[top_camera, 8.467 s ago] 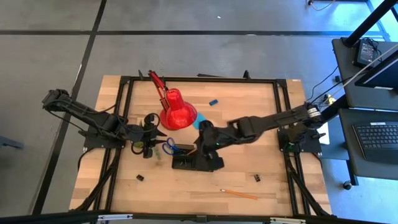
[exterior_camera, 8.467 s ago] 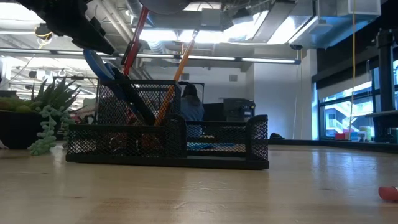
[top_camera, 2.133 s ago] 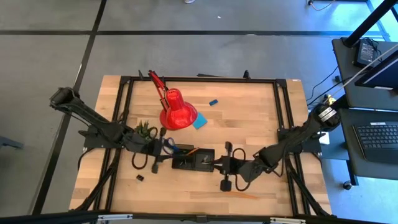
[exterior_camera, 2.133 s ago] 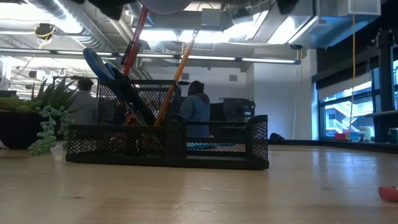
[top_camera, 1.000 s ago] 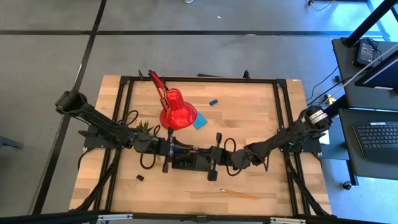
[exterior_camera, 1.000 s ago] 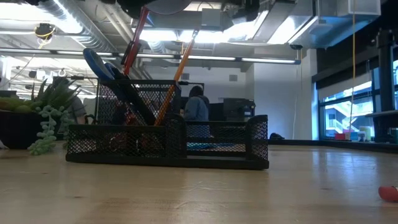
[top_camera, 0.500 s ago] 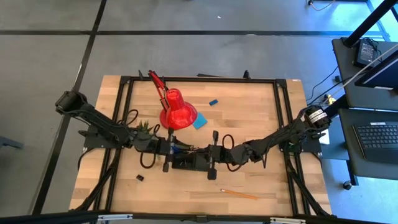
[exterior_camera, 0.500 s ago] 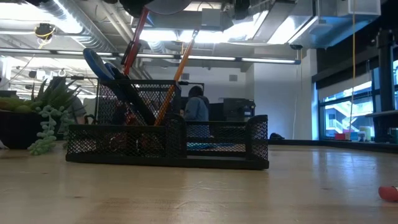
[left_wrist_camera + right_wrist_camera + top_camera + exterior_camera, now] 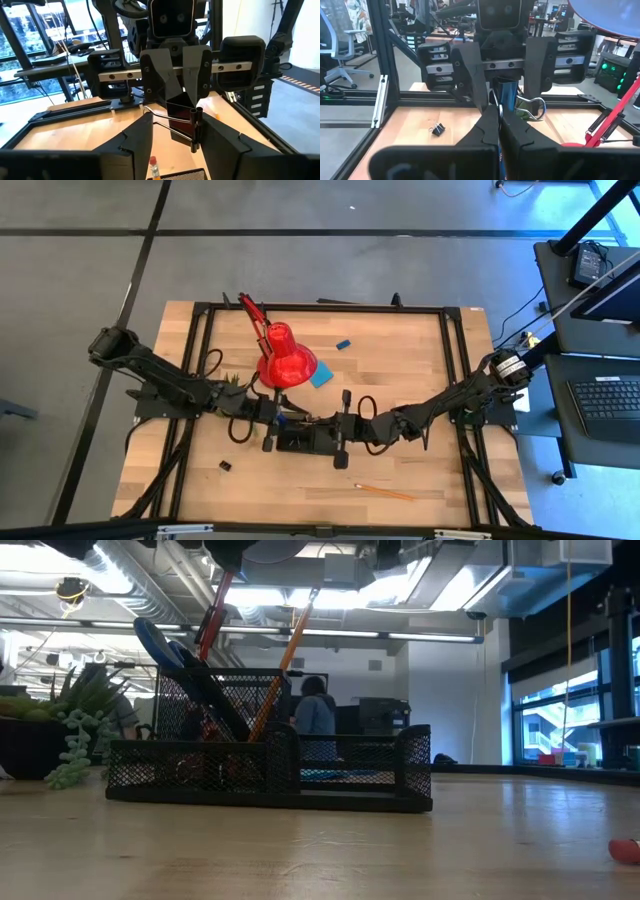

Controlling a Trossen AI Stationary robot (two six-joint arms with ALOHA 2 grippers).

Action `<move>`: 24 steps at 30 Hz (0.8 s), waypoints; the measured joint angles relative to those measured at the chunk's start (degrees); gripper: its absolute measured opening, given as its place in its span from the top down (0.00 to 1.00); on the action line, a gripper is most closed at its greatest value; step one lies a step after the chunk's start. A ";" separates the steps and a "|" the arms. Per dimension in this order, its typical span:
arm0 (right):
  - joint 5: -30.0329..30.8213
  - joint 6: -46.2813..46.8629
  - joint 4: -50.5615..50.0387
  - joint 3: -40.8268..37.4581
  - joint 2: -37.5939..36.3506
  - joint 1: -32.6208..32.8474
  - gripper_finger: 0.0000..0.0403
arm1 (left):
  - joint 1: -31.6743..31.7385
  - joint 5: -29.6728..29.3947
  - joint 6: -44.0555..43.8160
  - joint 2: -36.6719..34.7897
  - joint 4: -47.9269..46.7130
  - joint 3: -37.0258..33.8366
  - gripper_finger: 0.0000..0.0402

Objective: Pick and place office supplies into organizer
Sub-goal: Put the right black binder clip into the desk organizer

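My left gripper should take the clip [image 9: 507, 94] first, because my right gripper is holding the binder clip [image 9: 179, 116] between my left gripper's fingers. My right gripper should then open and move back.
The black mesh organizer [image 9: 300, 448] [image 9: 350, 775] stands at the table's middle, with blue-handled scissors [image 9: 160, 650] and an orange pencil [image 9: 285, 670] leaning upright in it. Above it my two grippers face each other, both level. My right gripper [image 9: 318, 428] [image 9: 181, 97] is shut on a black binder clip [image 9: 180, 117]. My left gripper [image 9: 285, 423] [image 9: 176, 127] is open; its fingers [image 9: 137, 142] stand on either side of the clip, and no touch shows. In the low view both grippers are above the picture's top. My right gripper pinches one of the clip's wire handles between its two fingertips. The fingers come level from the table's right side. The clip's body juts out ahead of them toward my left gripper, clear of the organizer, one wire handle [image 9: 152, 114] sticking out sideways and the other [image 9: 195, 132] held between the fingertips.
A red desk lamp [image 9: 285, 358] stands behind the organizer, with a light-blue note pad [image 9: 322, 377] beside it and a blue eraser [image 9: 343, 343] farther back. A potted plant [image 9: 228, 385] is under my left arm. A loose binder clip [image 9: 225, 466] and a pencil [image 9: 385, 492] lie near the front edge.
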 joint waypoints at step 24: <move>-0.17 0.03 -0.75 -0.02 -0.07 0.13 0.89 | -0.05 0.16 0.17 -0.07 -0.25 0.00 0.88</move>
